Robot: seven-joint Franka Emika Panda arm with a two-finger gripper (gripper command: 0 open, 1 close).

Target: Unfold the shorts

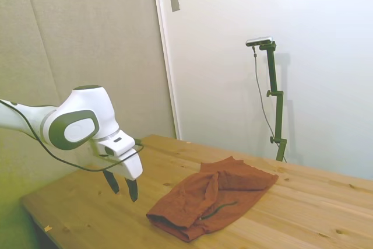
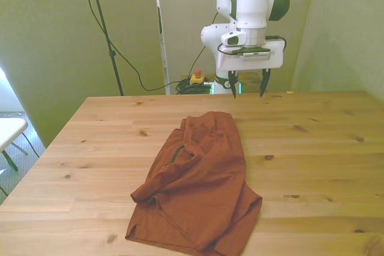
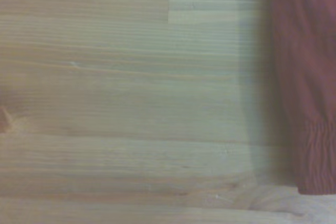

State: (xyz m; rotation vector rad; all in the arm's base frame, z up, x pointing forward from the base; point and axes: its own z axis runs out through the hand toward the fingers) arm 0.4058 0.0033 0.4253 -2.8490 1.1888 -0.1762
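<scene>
I expect a matching dark strip to be hidden underneath when I pull the top layer [image 1: 189,195] open, because the layer is folded over next to the dark strip [image 1: 218,210] on the shorts.
The rust-red shorts [image 1: 213,197] lie folded and rumpled on the wooden table [image 1: 315,208], with a dark pocket zip showing on the top layer. In the front view the shorts [image 2: 201,181] stretch from near the table's far edge toward the near edge. My gripper [image 2: 247,86] hangs open above the far side of the table, a short way beyond the shorts and not touching them. In the side view the gripper [image 1: 122,184] is left of the cloth, holding nothing. The wrist view shows bare wood and one edge of the shorts [image 3: 307,87] with a ribbed hem.
Bare table wood [image 2: 312,148] surrounds the shorts on all sides. A yellow box with a red button [image 2: 195,78] and dark cables sit by the robot's base behind the table's far edge. A white object [image 2: 9,130] stands at the front view's left, off the table.
</scene>
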